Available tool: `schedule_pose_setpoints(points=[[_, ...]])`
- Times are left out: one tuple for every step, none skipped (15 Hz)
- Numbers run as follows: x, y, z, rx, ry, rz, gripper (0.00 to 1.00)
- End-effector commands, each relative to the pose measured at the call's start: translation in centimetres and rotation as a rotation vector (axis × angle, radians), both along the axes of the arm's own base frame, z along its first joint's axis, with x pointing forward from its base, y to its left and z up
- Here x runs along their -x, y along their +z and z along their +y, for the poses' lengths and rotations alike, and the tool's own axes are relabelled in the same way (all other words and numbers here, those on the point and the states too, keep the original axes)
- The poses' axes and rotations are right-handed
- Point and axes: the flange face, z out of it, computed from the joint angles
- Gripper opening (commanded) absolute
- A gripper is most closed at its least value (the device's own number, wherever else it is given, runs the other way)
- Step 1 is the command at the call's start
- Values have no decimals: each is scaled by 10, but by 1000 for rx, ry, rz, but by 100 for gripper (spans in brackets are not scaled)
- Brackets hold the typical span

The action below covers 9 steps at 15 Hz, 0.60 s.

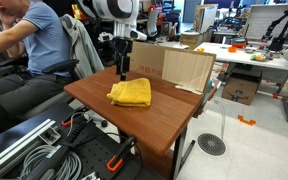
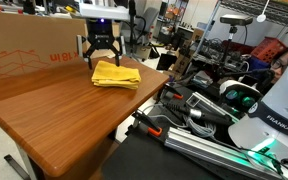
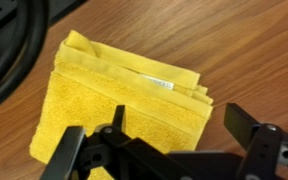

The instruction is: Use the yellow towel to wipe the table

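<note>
I should turn my gripper square and move it over the towel's middle (image 3: 116,106) before I grip, because the towel's label edge (image 3: 154,81) runs at a slant under my gripper and one finger is past the towel's corner.
The yellow towel (image 1: 130,93) lies folded on the reddish-brown wooden table (image 1: 144,122), near the cardboard box. It shows in both exterior views (image 2: 116,75) and fills the left of the wrist view (image 3: 104,95), with a white label at its folded edge. My gripper (image 1: 122,70) hangs straight down just above the towel's far side (image 2: 102,58). Its fingers are open and empty, spread over the towel's right edge and the bare wood (image 3: 179,122).
A large cardboard box (image 1: 179,66) stands along the table's far edge (image 2: 24,50). A seated person (image 1: 39,40) is close beside the table. Cables and metal rails (image 1: 44,150) lie on a black platform beside the table. A white robot base (image 2: 274,110) stands nearby.
</note>
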Motion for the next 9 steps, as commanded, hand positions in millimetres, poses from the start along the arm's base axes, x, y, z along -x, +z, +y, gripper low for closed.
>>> schedule_pose_setpoints(points=[[-11, 8, 7, -74, -41, 25, 100], [-4, 4, 5, -36, -23, 4, 100], [-6, 6, 6, -44, -31, 3, 100], [-7, 6, 6, -46, -33, 2, 100], [-7, 7, 6, -46, -33, 3, 100], [-7, 7, 6, -46, -33, 5, 100], [-7, 7, 6, -46, -33, 7, 100], [-7, 7, 6, -46, -33, 8, 100], [-2, 5, -4, -73, -53, -20, 100]])
